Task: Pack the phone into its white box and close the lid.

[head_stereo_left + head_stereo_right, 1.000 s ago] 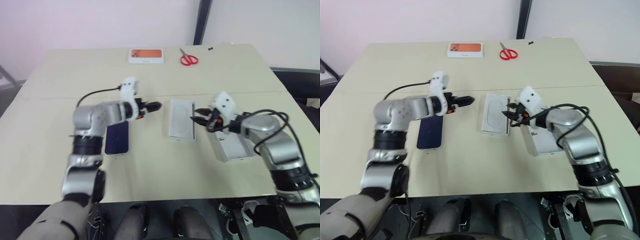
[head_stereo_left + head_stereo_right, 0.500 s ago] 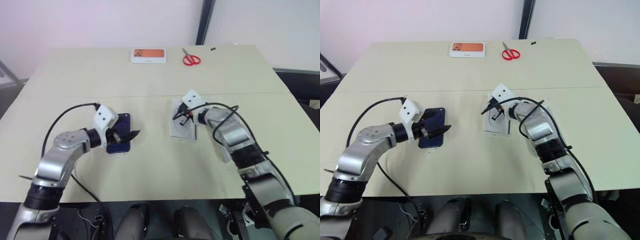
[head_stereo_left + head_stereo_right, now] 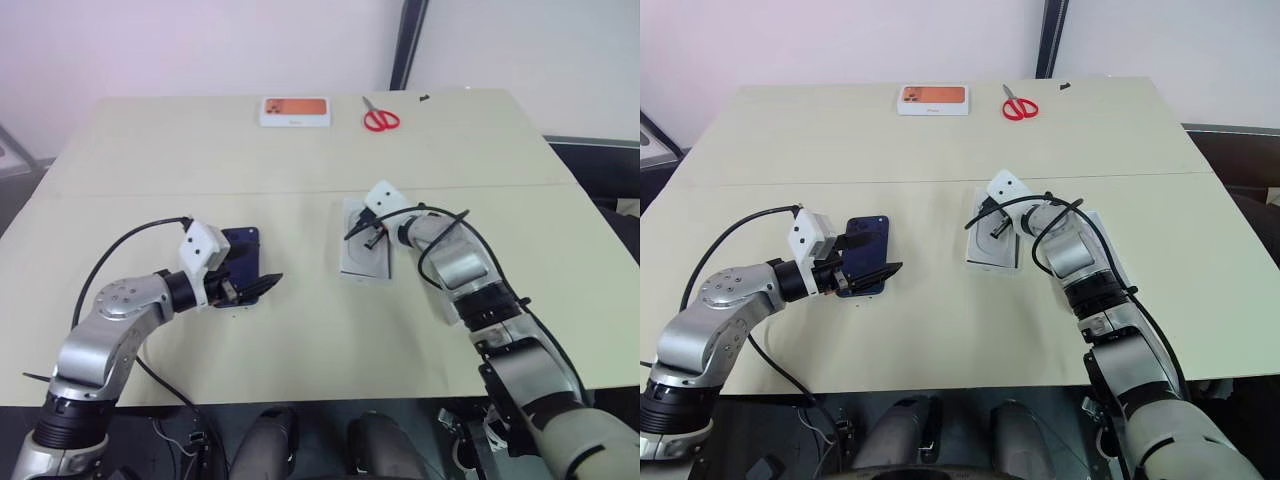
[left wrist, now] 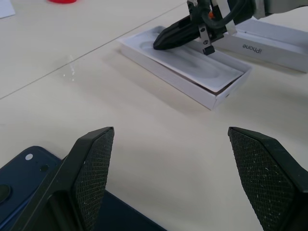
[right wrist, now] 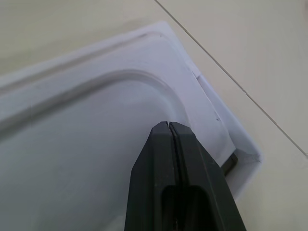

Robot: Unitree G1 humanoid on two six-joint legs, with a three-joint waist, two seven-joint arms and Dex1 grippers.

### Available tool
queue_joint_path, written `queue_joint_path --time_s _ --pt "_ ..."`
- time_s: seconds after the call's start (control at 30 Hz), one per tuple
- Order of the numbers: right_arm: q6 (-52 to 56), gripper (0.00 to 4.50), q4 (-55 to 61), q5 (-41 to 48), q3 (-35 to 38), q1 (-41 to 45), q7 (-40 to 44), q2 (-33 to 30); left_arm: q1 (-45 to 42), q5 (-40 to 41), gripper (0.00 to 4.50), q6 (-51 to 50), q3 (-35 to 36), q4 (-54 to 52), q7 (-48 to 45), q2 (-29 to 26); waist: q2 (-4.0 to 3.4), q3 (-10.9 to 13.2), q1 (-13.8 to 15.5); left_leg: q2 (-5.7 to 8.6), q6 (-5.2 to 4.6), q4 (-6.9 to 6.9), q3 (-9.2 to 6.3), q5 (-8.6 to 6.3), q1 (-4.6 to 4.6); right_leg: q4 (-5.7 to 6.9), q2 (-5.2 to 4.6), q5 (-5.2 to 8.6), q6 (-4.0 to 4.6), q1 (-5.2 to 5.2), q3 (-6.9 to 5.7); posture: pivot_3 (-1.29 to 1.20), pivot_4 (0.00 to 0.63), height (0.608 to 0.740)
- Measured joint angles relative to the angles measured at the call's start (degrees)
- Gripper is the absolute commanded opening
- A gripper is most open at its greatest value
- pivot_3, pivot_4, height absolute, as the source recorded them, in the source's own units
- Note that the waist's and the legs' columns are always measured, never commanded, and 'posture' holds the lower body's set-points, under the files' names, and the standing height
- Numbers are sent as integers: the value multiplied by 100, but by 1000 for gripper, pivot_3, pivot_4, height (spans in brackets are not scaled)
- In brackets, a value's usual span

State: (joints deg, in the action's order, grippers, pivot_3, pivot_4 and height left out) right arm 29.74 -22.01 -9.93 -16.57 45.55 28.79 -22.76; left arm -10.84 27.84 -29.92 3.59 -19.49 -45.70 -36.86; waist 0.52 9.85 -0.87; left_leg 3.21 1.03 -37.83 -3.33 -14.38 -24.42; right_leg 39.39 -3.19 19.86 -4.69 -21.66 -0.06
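The flat white insert [image 4: 204,69] is lower than the white box's rim. The phone [image 3: 243,264] will come to rest on top of the insert, inside the box's sides, when I lower it.
The dark navy phone [image 3: 243,245] lies flat on the table at the left. My left gripper [image 3: 250,288] hovers over its near end, open and holding nothing. The white box [image 3: 365,277] sits in the middle, with a flat white insert [image 4: 192,60] bearing an oval outline lying inside it. My right gripper [image 3: 354,231] is shut, empty, and its tip is on or just above the insert's far part, near the box's corner [image 5: 240,159]. The lid [image 4: 269,43] lies just right of the box, mostly hidden under my right arm.
A white box with an orange picture [image 3: 294,110] and red scissors [image 3: 379,118] lie at the table's far edge. A seam [image 3: 150,192] crosses the tabletop behind the phone and box. Bare table lies between the phone and the box.
My left gripper pulled back from beyond the phone to its near end, still open. My right gripper swung left from beside the box to over the insert.
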Motion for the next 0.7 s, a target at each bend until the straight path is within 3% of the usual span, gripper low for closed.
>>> queue_joint_path --time_s 0.4,0.7 --pt "100 34 721 -610 -321 -250 112 -247 1 16 3997 0 -4 -3 66 28 0 0 -4 0 0 1 0 0 0 1 0 0 0 -2 0 0 150 740" --pt "14 34 1219 -256 -125 -282 667 -333 6 61 3997 -14 0 -72 80 40 -1 1 9 0 0 1 0 0 -1 0 0 0 0 -1 0 0 150 740"
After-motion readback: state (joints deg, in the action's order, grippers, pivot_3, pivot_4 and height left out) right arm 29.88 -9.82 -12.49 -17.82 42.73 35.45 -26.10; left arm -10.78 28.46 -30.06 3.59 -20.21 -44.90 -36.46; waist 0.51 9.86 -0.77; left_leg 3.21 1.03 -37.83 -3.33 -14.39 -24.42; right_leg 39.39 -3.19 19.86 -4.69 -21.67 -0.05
